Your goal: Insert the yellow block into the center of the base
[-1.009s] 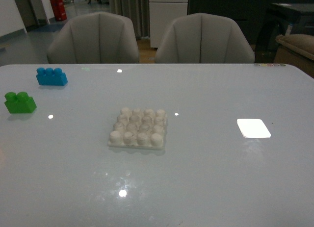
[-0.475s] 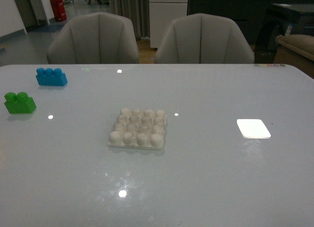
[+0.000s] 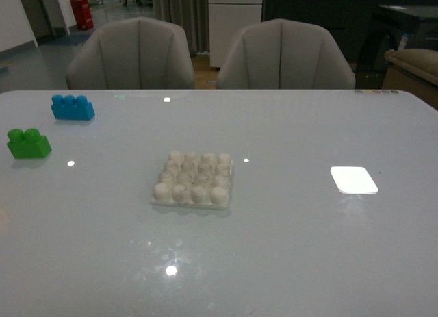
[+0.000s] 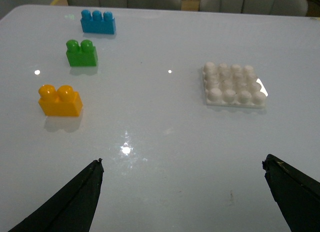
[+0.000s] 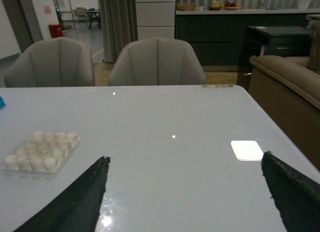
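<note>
I expect the base point(image 3: 193, 180) to twist a little when I push the yellow block onto the base's studs, because the base lies unclamped on a glossy surface point(image 3: 190, 221).
The yellow block point(image 4: 60, 100), an orange-yellow two-stud brick, stands on the table in the left wrist view only; the front view does not show it. The base point(image 3: 194, 178), a white studded square plate, lies mid-table and shows also as the base point(image 4: 233, 84) and the base point(image 5: 41, 151). My left gripper point(image 4: 182, 164) is open over bare table, well short of the yellow block and the base. My right gripper point(image 5: 184, 159) is open too, with nothing between its fingers. Neither arm appears in the front view.
A green two-stud brick point(image 3: 29, 143) and a blue three-stud brick point(image 3: 72, 107) sit at the table's far left. A white square point(image 3: 353, 179) of reflected ceiling light lies to the right. Two grey chairs point(image 3: 130, 55) stand behind the far edge.
</note>
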